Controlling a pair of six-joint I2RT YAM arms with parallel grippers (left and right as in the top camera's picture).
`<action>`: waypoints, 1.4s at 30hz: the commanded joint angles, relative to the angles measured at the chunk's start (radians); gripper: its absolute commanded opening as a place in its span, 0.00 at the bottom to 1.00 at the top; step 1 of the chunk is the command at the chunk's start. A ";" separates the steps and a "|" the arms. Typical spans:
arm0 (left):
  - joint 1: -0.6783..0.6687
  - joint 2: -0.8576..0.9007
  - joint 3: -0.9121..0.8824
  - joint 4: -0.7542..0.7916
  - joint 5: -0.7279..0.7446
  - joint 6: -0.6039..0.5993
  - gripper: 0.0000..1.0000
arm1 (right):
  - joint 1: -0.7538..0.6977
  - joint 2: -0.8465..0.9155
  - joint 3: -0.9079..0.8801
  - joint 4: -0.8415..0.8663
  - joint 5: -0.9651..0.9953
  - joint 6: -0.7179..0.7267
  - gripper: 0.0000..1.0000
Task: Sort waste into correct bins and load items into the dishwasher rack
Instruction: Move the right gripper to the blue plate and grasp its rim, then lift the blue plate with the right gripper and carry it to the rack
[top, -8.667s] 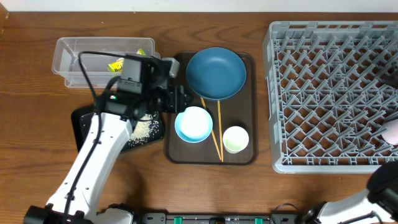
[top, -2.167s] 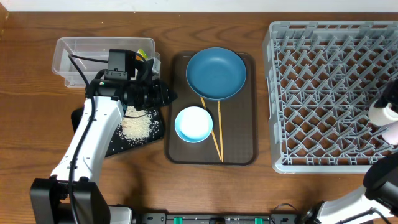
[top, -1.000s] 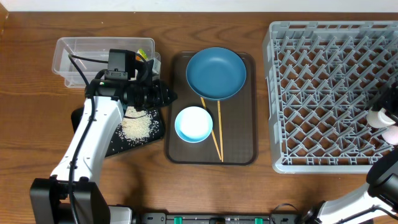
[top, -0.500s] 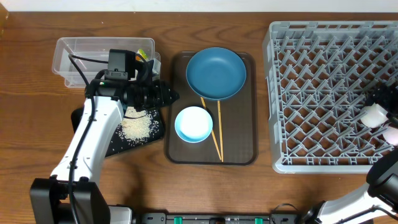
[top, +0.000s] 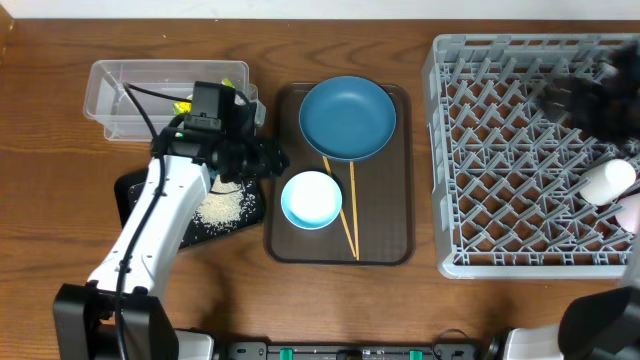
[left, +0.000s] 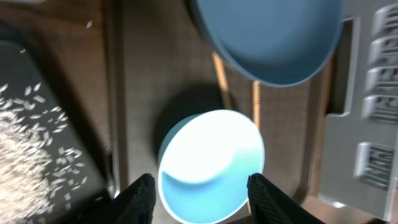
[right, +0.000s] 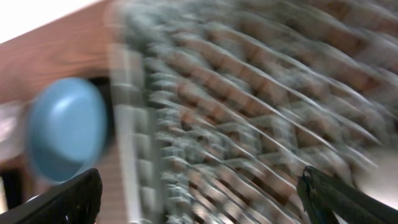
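Note:
The dark-blue bowl's rim (top: 393, 122) facing the rack is free, so the robot's open right gripper should keep going toward that rim (top: 389, 138) until its fingers straddle it and close.
My left gripper (top: 268, 158) is open just left of the light-blue bowl (top: 312, 199) on the brown tray. In the left wrist view its fingers (left: 202, 199) straddle the near rim of that bowl (left: 208, 162). The dark-blue bowl (top: 347, 117) and two chopsticks (top: 346, 208) lie on the same tray. My right gripper (top: 590, 95) is blurred over the rack (top: 520, 150); its wrist view shows it open (right: 205, 199) and empty. A pale cup (top: 608, 180) and a pink cup (top: 632, 210) lie in the rack. The tissue is out of view.
The clear tub (top: 120, 80) at the back left holds the yellow wrapper (top: 185, 103). The black tray (top: 135, 190) holds the rice (top: 220, 207), under my left arm. The brown tray (top: 390, 240) sits between the bins and the rack.
My right gripper let go of the pale cup, which now lies in the rack, and swung back over the rack. My left gripper moved down beside the light-blue bowl.

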 joint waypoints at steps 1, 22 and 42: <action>-0.007 -0.018 0.009 -0.028 -0.093 0.017 0.54 | 0.135 0.003 0.008 0.042 -0.092 0.079 0.99; -0.007 -0.018 0.009 -0.077 -0.109 0.017 0.55 | 0.686 0.335 0.000 0.171 0.431 0.430 0.93; -0.007 -0.018 0.009 -0.077 -0.111 0.017 0.55 | 0.690 0.534 0.000 0.205 0.425 0.599 0.40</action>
